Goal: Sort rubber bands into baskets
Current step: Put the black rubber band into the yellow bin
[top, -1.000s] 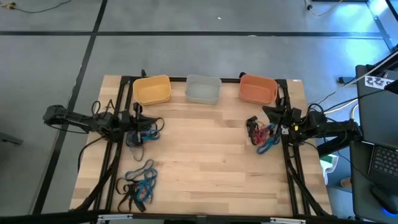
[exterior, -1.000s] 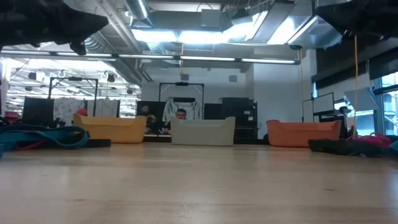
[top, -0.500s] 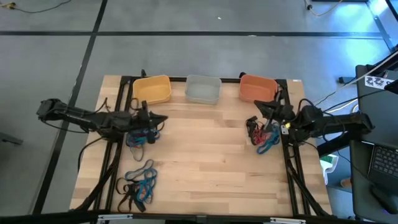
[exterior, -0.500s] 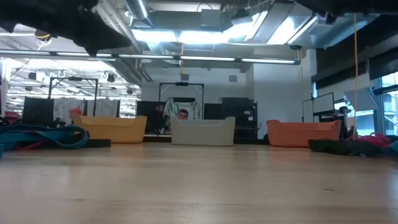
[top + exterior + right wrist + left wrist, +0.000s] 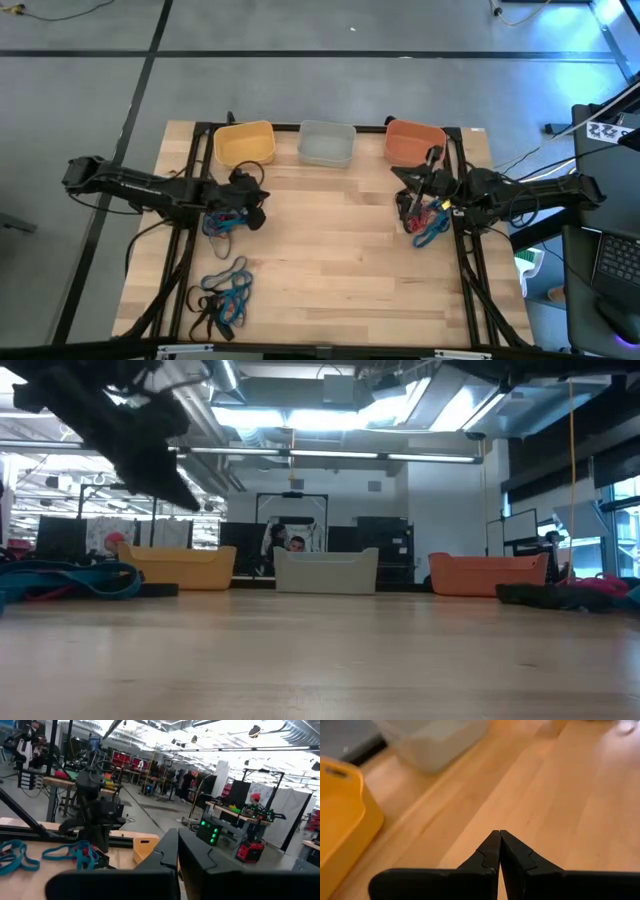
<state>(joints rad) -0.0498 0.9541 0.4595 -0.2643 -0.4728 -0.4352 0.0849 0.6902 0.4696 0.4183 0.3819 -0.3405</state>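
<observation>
My left gripper is closed and empty while the black band lies next to the blue ones. I should come down with it open and pinch the black band's loop.
Three baskets stand in a row along the far edge: yellow, pale grey and orange. Rubber bands lie in loose heaps on the wood, one at the left, one at the near left and one at the right. My left gripper is shut and empty. It hangs over the table beside the left heap, slanting down toward bare wood in front of the yellow basket. My right gripper is shut and empty, raised about level above the right heap, pointing toward the table's left.
A black frame runs along the table's left, right and far sides. Bare wood fills the middle of the table. A dark laptop sits off the table's right edge. People and benches show in the room behind.
My left gripper has swung out toward the table's middle and tipped to slant downward, still shut. My right gripper has risen and reached toward the table's left, over the right heap, still shut. The rubber bands and baskets have not moved.
</observation>
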